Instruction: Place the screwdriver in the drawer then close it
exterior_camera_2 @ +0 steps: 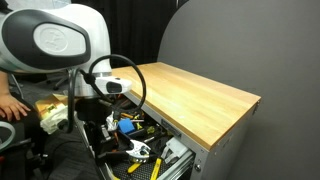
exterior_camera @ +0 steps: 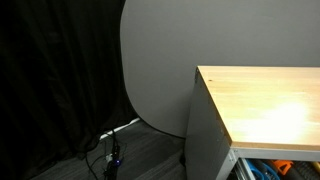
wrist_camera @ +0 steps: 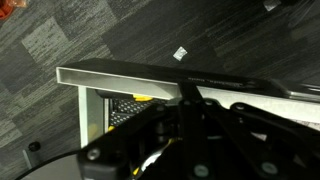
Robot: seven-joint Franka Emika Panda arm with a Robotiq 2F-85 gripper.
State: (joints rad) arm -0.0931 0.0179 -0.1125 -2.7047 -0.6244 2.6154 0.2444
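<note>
The gripper's fingers are over the drawer's front edge [wrist_camera: 150, 84], so the robot should back out past that edge and push the drawer front's outer side [wrist_camera: 150, 69] to shut the drawer.
The drawer [exterior_camera_2: 178, 158] is pulled out of the grey cabinet under the light wooden top [exterior_camera_2: 190, 92]. It holds several tools. Its pale front edge [wrist_camera: 120, 76] runs across the wrist view, and one corner shows in an exterior view [exterior_camera: 270, 168]. My gripper [exterior_camera_2: 108, 118] is above the front edge of the open drawer. In the wrist view the dark fingers [wrist_camera: 190, 100] meet in the middle over the front edge. I cannot make out the screwdriver. If it is between the fingers, they hide it.
Yellow-handled tools [exterior_camera_2: 141, 151] and blue items [exterior_camera_2: 127, 127] lie in the drawer. A person's hand [exterior_camera_2: 12, 106] is beside the robot base. A grey round panel [exterior_camera: 155, 60], a black curtain and floor cables [exterior_camera: 110, 150] stand beyond the cabinet. The floor is grey carpet [wrist_camera: 60, 40].
</note>
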